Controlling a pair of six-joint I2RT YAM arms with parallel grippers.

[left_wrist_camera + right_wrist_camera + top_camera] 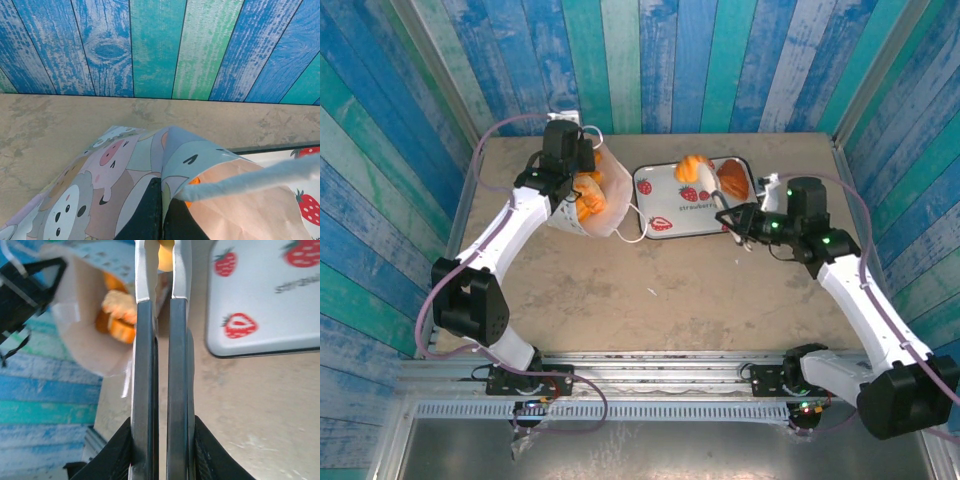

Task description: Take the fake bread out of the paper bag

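Note:
The bread in the robot's right gripper hangs over the tray, with space (739, 203) in front of the brown bread, so the robot should keep carrying it there until it rests.
The paper bag (582, 215) leans at the back left of the table, its mouth facing right. Orange fake bread (588, 196) lies inside it. My left gripper (572, 168) is shut on the bag's upper edge. From the left wrist the dark fingers (147, 215) pinch the cartoon-printed paper bag (115, 165) beside a white cord handle (250, 180). A sliver of orange bread (193, 181) shows inside. One more bread piece lies on the strawberry tray (665, 205). My right gripper (728, 218) hovers at the tray's front right edge, holding tongs that grip a piece of bread.
Blue and green plank walls (640, 60) enclose the table on three sides. In the right wrist view the bag (85, 340) with its bread (117, 315) lies left of the fingers and the tray (270, 310) to their right. Bare tabletop (660, 290) stretches in front.

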